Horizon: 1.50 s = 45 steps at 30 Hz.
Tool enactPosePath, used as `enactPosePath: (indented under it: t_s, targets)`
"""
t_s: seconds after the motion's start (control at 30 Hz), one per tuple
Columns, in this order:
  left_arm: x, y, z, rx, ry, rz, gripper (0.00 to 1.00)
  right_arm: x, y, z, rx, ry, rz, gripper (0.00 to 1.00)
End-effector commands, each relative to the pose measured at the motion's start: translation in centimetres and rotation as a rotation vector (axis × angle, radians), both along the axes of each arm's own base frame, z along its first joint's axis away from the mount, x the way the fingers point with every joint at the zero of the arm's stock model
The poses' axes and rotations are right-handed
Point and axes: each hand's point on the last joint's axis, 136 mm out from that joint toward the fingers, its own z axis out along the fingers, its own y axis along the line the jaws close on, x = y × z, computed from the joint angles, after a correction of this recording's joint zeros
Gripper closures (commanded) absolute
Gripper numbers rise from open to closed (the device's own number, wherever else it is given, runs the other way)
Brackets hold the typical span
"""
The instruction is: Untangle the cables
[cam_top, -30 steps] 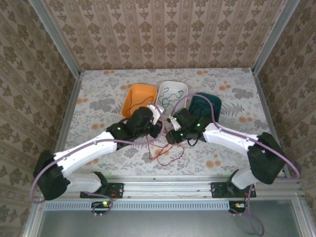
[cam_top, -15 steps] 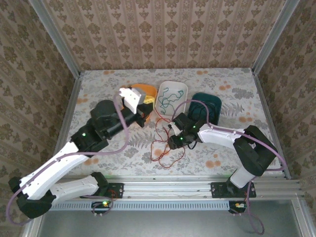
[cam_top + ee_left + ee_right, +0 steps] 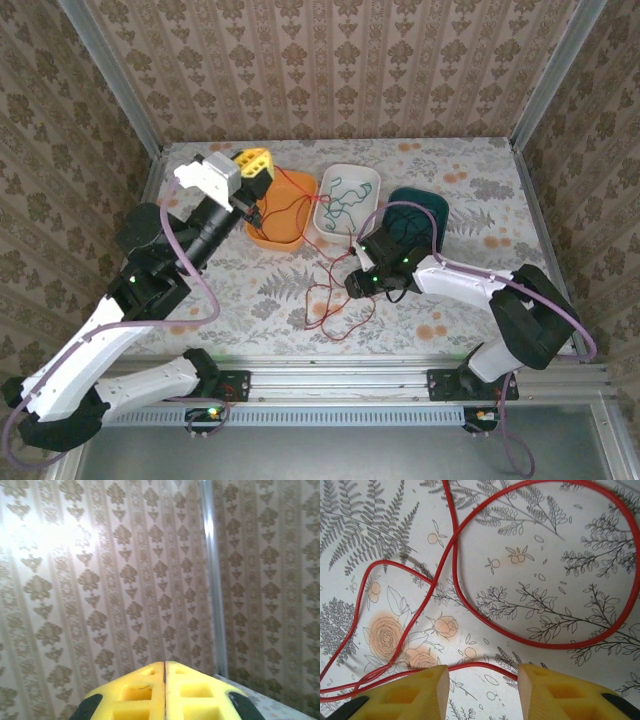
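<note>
The red strand (image 3: 297, 184) is hanging over the orange bowl (image 3: 282, 212). My left gripper keeps pulling it until it clears the loops, then lets it go into that bowl.
A red cable (image 3: 330, 305) lies in loose loops on the flowered table in front of the bowls. One strand rises from it, slack and bending, over the orange bowl to my left gripper (image 3: 253, 160). That gripper is lifted high at the back left, and its yellow pads (image 3: 140, 690) are pressed together in the left wrist view, where my left gripper (image 3: 165, 662) faces the wallpaper. My right gripper (image 3: 352, 283) is low at the loops and open. In the right wrist view the red cable (image 3: 545, 644) passes across the gap of my right gripper (image 3: 482, 671). A green cable (image 3: 345, 195) lies coiled in the white bowl.
Three bowls stand in a row at the back: an orange bowl (image 3: 275, 235), a white bowl (image 3: 372, 176) and a teal bowl (image 3: 432, 205), the last partly covered by my right arm. Wallpapered walls and metal posts close in the table.
My left arm has risen and swung back and to the left, drawing a strand of the red cable up over the orange bowl. The right gripper has stayed low by the loops.
</note>
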Motion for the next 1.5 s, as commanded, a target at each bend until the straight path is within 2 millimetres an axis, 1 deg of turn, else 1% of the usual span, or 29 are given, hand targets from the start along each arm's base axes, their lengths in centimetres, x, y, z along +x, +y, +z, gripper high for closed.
enactPosePath:
  t_s: [0.0, 0.07, 0.13, 0.2, 0.27, 0.33, 0.4, 0.47, 0.53, 0.57, 0.63, 0.73, 0.83, 0.93, 1.17, 1.23, 1.27, 1.33, 1.4, 1.43, 1.47]
  targets:
    - [2.4, 2.5, 1.8, -0.042, -0.008, 0.172, 1.0, 0.7, -0.7, 1.4, 0.008, -0.062, -0.04, 0.57]
    - [4.7, 3.4, 1.5, -0.056, 0.067, 0.235, 1.0, 1.0, -0.9, 2.2, 0.009, -0.089, -0.048, 0.57]
    - [7.6, 4.5, 0.4, -0.058, 0.191, 0.279, 1.0, 1.2, -1.0, 3.0, 0.009, -0.114, -0.05, 0.57]
    - [10.4, 5.1, -1.3, -0.062, 0.302, 0.29, 1.0, 1.4, -1.1, 4.6, 0.029, -0.156, -0.056, 0.57]
    - [12.9, 5.5, -3.0, -0.081, 0.388, 0.271, 1.0, 1.5, -1.1, 5.5, 0.039, -0.177, -0.055, 0.57]
    - [15.8, 6.0, -4.9, -0.104, 0.465, 0.256, 1.0, 1.6, -1.2, 6.2, 0.039, -0.19, -0.052, 0.57]
    - [17.9, 5.6, -7.0, -0.113, 0.523, 0.204, 1.0, 1.6, -1.3, 6.6, 0.033, -0.198, -0.049, 0.57]
    - [19.7, 5.5, -9.6, -0.119, 0.591, 0.195, 1.0, 1.6, -1.5, 6.9, 0.026, -0.203, -0.051, 0.57]
    - [21.2, 5.4, -13.1, -0.122, 0.67, 0.184, 1.0, 1.5, -1.7, 6.9, 0.023, -0.206, -0.052, 0.57]
    - [21.7, 5.4, -14.5, -0.132, 0.701, 0.173, 1.0, 1.5, -1.8, 6.9, 0.02, -0.207, -0.054, 0.57]
    - [22.5, 5.1, -17.8, -0.137, 0.77, 0.159, 1.0, 1.3, -2.0, 6.7, 0.016, -0.204, -0.056, 0.57]
    - [23.3, 4.5, -22.4, -0.106, 0.855, 0.158, 1.0, 1.1, -2.0, 6.5, 0.014, -0.196, -0.054, 0.57]
    - [24.2, 4.3, -26.4, -0.084, 0.937, 0.183, 1.0, 1.0, -2.1, 6.3, 0.012, -0.187, -0.052, 0.57]
    - [25.4, 4.4, -29.9, -0.054, 1.0, 0.226, 1.0, 1.0, -2.0, 6.3, 0.014, -0.187, -0.054, 0.57]
    - [28.7, 4.2, -36.6, 0.072, 1.132, 0.329, 0.99, 1.0, -2.2, 6.4, 0.014, -0.189, -0.062, 0.57]
    - [29.3, 4.1, -38.4, 0.121, 1.181, 0.381, 0.94, 0.9, -2.4, 6.4, 0.009, -0.192, -0.065, 0.57]
    - [29.4, 3.9, -38.9, 0.15, 1.191, 0.392, 0.88, 0.9, -2.4, 6.5, 0.008, -0.193, -0.066, 0.57]
    - [29.3, 3.1, -39.6, 0.213, 1.19, 0.407, 0.74, 0.7, -2.5, 6.5, 0.008, -0.194, -0.066, 0.57]
    - [29.0, 2.3, -39.3, 0.245, 1.162, 0.415, 0.62, 0.7, -2.6, 6.6, 0.011, -0.196, -0.069, 0.57]
    - [28.8, 2.0, -38.8, 0.257, 1.138, 0.422, 0.59, 0.6, -2.6, 6.6, 0.013, -0.197, -0.068, 0.57]
    - [28.6, 1.9, -38.3, 0.263, 1.114, 0.437, 0.45, 0.6, -2.6, 6.6, 0.012, -0.198, -0.067, 0.57]
